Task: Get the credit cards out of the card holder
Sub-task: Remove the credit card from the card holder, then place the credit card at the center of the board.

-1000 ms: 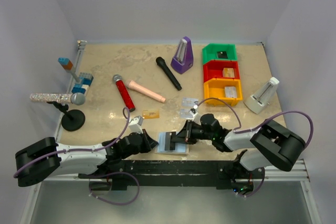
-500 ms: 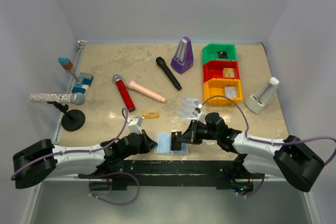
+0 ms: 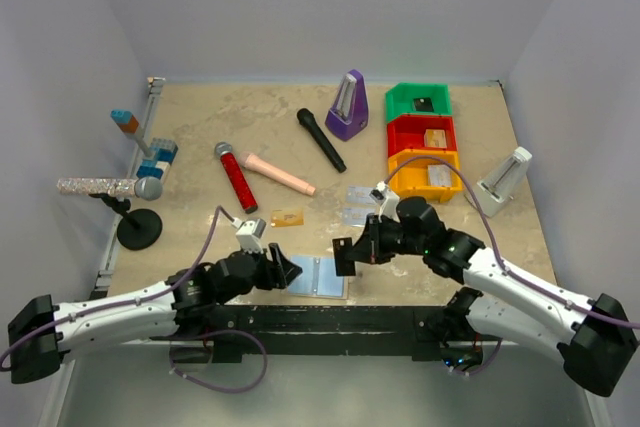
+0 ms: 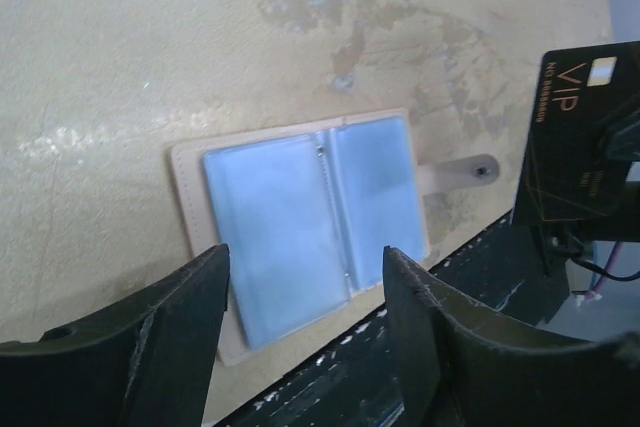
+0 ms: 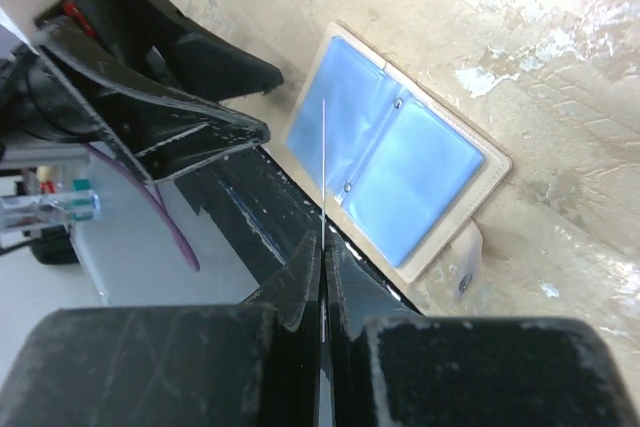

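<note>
The VIP card's loose end (image 3: 342, 259) juts from my right gripper; my open left gripper should continue there and close.
The card holder (image 3: 318, 276) lies open near the table's front edge, its light blue panels (image 4: 305, 222) facing up and its snap tab (image 4: 462, 173) pointing right. My left gripper (image 4: 305, 255) hovers open over its near edge, with nothing between the fingers. My right gripper (image 5: 322, 243) is shut on a dark credit card (image 4: 578, 137) printed VIP, held upright above the holder's right end. In the right wrist view this card (image 5: 323, 162) shows edge-on. An orange-tan card (image 3: 287, 217) and two silver cards (image 3: 357, 205) lie flat on the table behind the holder.
The black front rail (image 3: 330, 319) runs just below the holder. Green, red and yellow bins (image 3: 424, 142) stand at the back right, beside a white metronome (image 3: 502, 182). A purple metronome (image 3: 347, 105), several microphones (image 3: 236, 176) and a mic stand (image 3: 139, 227) lie further back and left.
My left gripper has opened and let go of the holder's left edge. My right gripper has lifted the dark card clear of the holder, which now lies flat.
</note>
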`<state>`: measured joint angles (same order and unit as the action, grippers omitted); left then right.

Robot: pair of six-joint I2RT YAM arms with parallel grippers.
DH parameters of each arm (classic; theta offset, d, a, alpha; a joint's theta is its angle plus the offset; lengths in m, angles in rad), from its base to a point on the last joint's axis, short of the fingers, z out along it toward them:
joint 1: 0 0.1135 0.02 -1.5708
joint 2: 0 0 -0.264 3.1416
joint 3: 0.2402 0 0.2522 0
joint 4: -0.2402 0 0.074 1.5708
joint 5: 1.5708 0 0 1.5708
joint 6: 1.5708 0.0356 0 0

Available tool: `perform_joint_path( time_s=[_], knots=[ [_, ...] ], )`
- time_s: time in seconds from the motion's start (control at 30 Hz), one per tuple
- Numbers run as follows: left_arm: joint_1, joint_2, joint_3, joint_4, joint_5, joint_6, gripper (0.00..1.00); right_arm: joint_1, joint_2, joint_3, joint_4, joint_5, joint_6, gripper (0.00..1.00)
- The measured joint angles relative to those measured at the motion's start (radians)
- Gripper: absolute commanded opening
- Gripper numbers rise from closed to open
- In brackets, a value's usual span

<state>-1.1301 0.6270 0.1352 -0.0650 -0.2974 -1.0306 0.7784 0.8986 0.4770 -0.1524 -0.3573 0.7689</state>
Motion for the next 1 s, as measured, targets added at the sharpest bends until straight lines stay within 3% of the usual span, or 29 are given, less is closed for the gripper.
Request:
perform_joint_path(
  time_s=[0.17,0.3,0.73,1.0],
  knots=[
    [0.002,-0.044,0.124,-0.063,0.014,0.087,0.72,0.0,0.0,0.119,-0.155,-0.023,-0.145,0.0],
    [0.005,-0.065,0.21,-0.069,0.08,0.171,0.72,0.0,0.03,0.189,-0.238,-0.129,-0.251,0.0],
    [0.019,-0.017,0.333,0.05,0.604,0.406,0.67,0.061,0.024,0.274,-0.419,-0.489,-0.5,0.0],
    [0.02,0.07,0.333,0.121,0.752,0.426,0.63,0.096,0.024,0.283,-0.43,-0.571,-0.533,0.0]
  ],
)
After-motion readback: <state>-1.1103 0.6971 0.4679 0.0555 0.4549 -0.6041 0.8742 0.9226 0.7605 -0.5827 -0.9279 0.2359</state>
